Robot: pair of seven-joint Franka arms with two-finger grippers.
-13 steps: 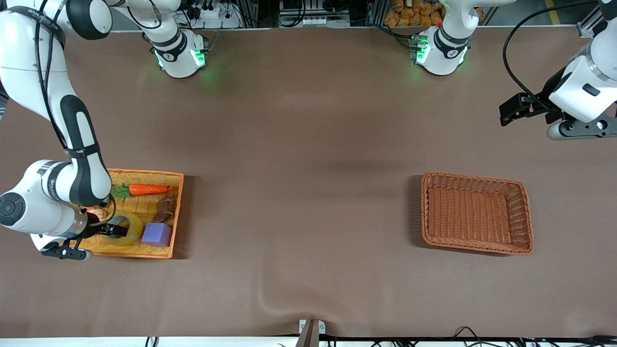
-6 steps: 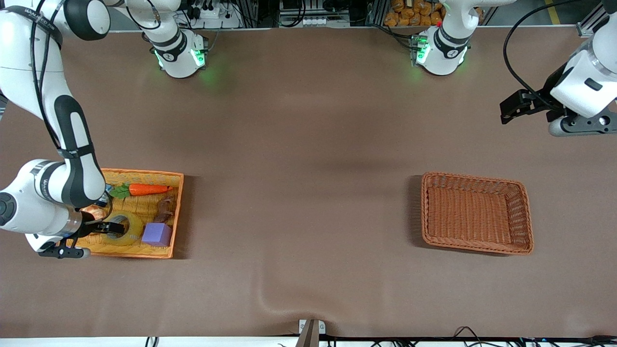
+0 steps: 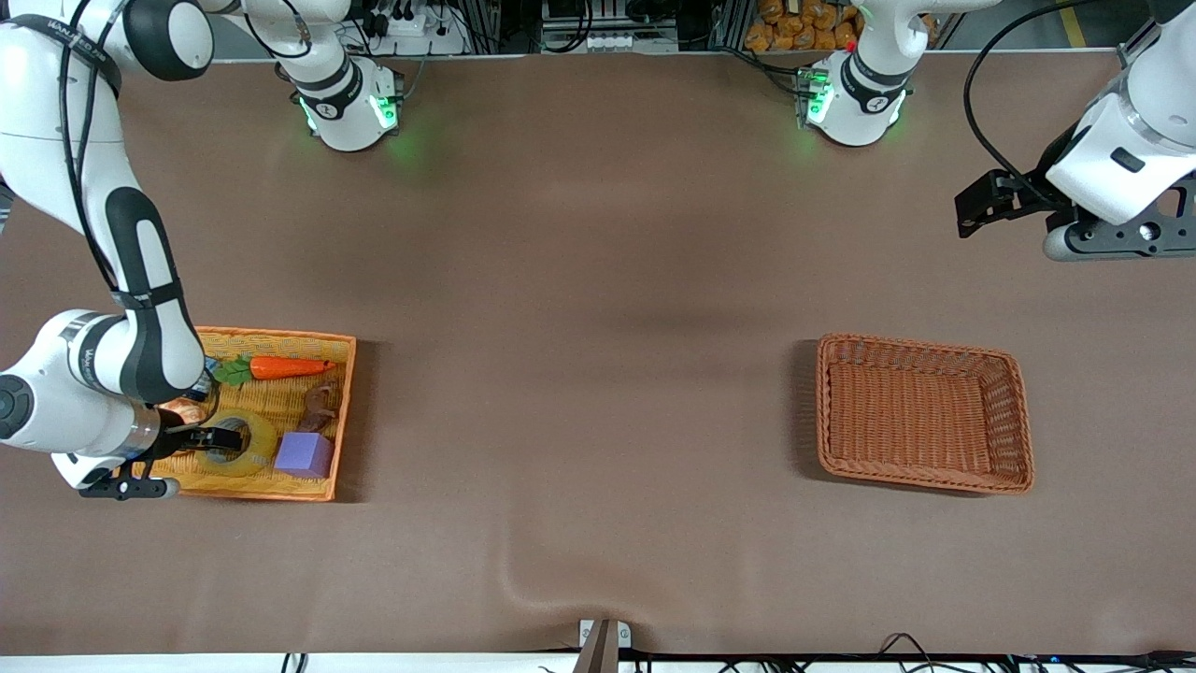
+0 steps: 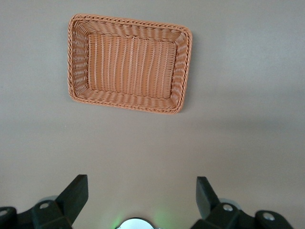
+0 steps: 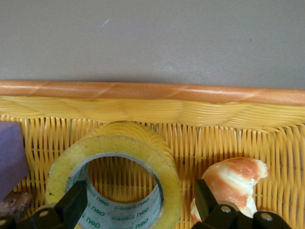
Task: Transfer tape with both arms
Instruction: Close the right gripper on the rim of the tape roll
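I see a piece of the basket's weave between the tape and the purple block, so the tape will come loose by itself when I lift it.
The tape lies flat in the yellow basket at the right arm's end of the table. My right gripper is down in this basket, open. In the right wrist view the tape shows its grey core; one fingertip is inside the ring and the other fingertip is outside it, beside a croissant. The jaws straddle the ring's wall without closing on it. My left gripper hangs open and empty above bare table at the left arm's end, also seen in the left wrist view.
The yellow basket also holds a carrot, a purple block, a dark brown item and the croissant. A brown wicker basket stands empty toward the left arm's end, also in the left wrist view.
My right gripper has settled a little lower and closer onto the tape ring. My left gripper has drifted slightly toward the robots' bases and the table's middle.
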